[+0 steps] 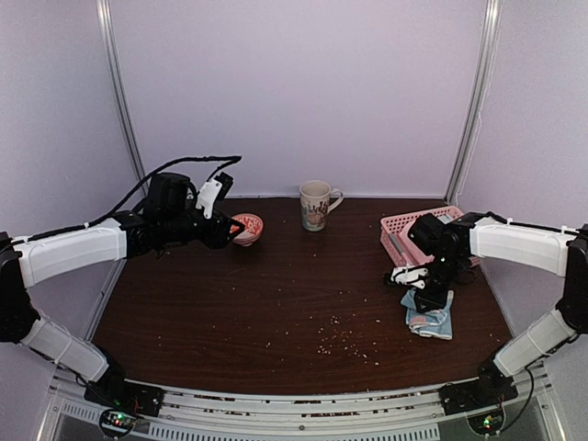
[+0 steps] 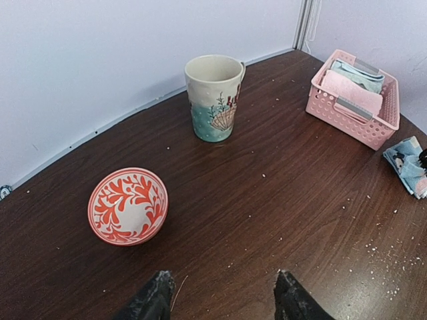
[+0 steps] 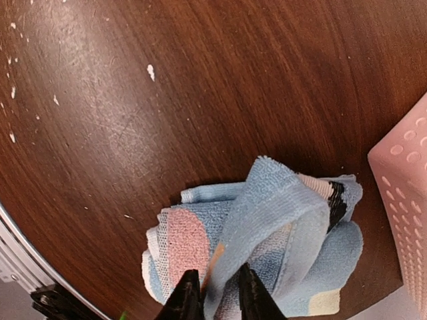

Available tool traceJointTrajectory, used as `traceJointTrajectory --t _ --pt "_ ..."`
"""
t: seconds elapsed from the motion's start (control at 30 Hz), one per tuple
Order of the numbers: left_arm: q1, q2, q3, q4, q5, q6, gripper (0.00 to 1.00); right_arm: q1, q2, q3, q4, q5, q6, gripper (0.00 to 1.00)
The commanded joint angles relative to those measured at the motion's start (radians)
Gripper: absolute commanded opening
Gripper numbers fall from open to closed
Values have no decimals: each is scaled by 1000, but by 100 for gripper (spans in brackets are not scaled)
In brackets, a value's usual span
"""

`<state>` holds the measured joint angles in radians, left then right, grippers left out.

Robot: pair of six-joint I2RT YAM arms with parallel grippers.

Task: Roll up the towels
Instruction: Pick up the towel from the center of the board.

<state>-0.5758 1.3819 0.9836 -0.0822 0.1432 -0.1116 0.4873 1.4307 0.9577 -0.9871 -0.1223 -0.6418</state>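
The light blue towel (image 1: 432, 321) is crumpled up next to the pink basket, so the robot's right gripper should pick it up and swing it open across the table's middle (image 1: 308, 308) before rolling it.
A light blue towel with pink and white patches (image 3: 267, 240) lies crumpled on the dark table at the right (image 1: 432, 317); it also shows at the right edge of the left wrist view (image 2: 407, 163). My right gripper (image 3: 215, 290) is shut on a fold of this towel, just above the table (image 1: 430, 296). A pale pink towel (image 2: 350, 93) and a pale blue towel (image 2: 357, 75) lie inside the pink basket. My left gripper (image 2: 223, 293) is open and empty, held above the table near a red-patterned bowl (image 2: 128, 205).
A pink lattice basket (image 1: 404, 234) stands at the back right, close to the right arm. A patterned mug (image 1: 315, 204) stands at the back middle. The red and white bowl (image 1: 246, 228) sits at the back left. Crumbs are scattered over the table.
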Motion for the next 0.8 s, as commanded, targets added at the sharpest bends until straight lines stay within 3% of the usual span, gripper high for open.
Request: traceJointTrajectory --t 0.0,0.07,0.27,0.37,0.5,0.63,0.77 --pt "-1 2 -2 23 9 -7 54 38 29 8 33 52 45 12" --pt "-2 0 0 19 -2 -4 54 75 49 38 25 27 47 1" --pt "-1 -43 -7 20 -196 -19 54 310 198 256 -17 -159 40 0" --pt "1 -91 -21 43 -296 -29 55 395 300 594 -114 -229 5 0" --pt "2 -226 -76 131 -264 -42 56 384 365 1094 -232 -308 -18 0" --pt "2 -348 -124 162 -299 -19 57 328 249 1067 -129 -434 -1 0" --pt "2 -358 -139 129 -301 13 57 231 153 796 -49 -531 49 0"
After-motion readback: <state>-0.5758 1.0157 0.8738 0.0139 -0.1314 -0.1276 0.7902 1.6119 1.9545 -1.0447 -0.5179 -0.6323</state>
